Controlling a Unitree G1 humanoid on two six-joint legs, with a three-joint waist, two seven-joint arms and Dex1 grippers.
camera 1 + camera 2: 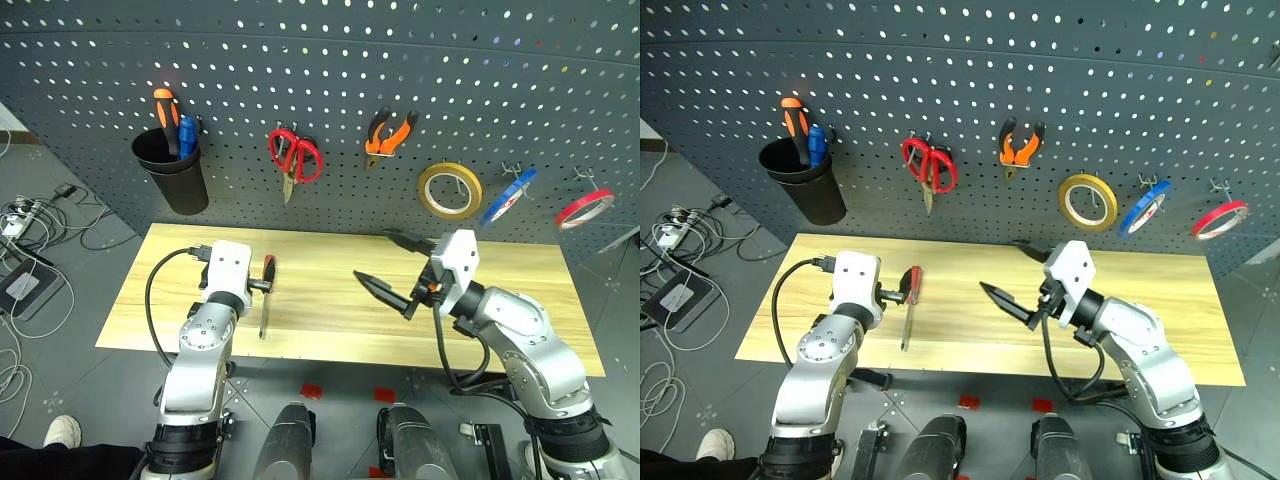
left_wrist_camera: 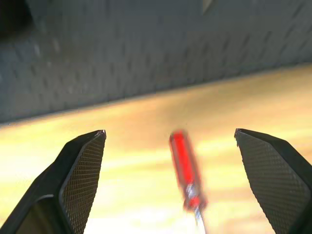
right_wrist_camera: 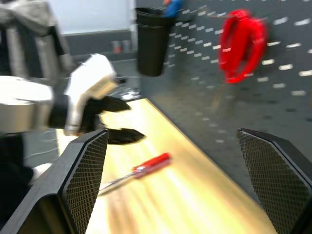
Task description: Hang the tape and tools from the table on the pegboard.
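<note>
Orange and blue handles stick up above the black cup's rim, so the red-handled screwdriver will lean there with its handle up when I lower it in.
The red-handled screwdriver lies on the pale wood table, handle toward the pegboard. My left gripper stands open just above the table, and the screwdriver lies beyond its spread fingers without touching them. My right gripper hovers open and empty over the middle of the table, pointing toward the left arm. On the pegboard hang the red-handled scissors, the orange-and-black pliers and the yellow-tan tape.
A black cup holding orange and blue handles hangs at the pegboard's left. A thin blue roll and a thin red roll hang right of the tape. Cables lie on the floor to the left.
</note>
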